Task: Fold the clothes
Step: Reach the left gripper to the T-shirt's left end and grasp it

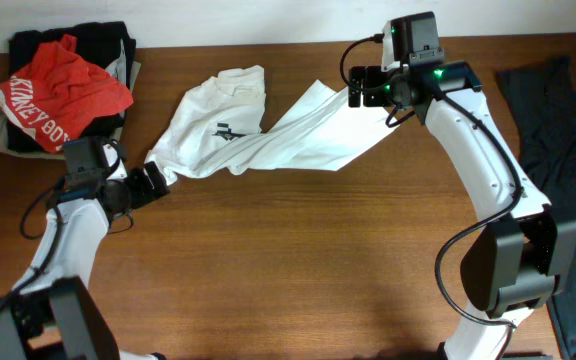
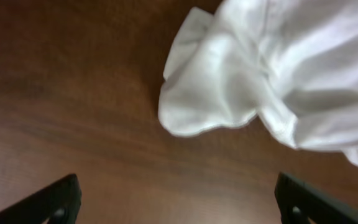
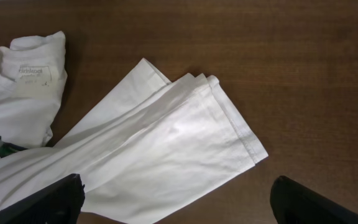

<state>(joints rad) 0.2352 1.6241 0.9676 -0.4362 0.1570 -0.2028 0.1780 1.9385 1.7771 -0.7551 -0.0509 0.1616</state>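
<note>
I can see the white T-shirt's bunched end (image 1: 173,160) pointing midway into my left gripper's open fingers, so I should go on moving toward its tip (image 2: 184,123) until they grip cloth.
A white T-shirt (image 1: 268,135) with a small dark print lies crumpled and stretched across the back middle of the wooden table. My left gripper (image 1: 151,181) is open and empty beside its left end; the left wrist view shows that bunched end (image 2: 253,81) ahead of the spread fingers (image 2: 179,208). My right gripper (image 1: 365,87) is open and empty above the shirt's right end. The right wrist view shows the folded hem (image 3: 185,143) and the neck label (image 3: 33,74) below the open fingers (image 3: 179,205).
A pile of clothes with a red garment (image 1: 63,85) on top of dark ones sits at the back left corner. A dark garment (image 1: 558,110) lies along the right edge. Bare wooden table (image 1: 298,270) fills the front.
</note>
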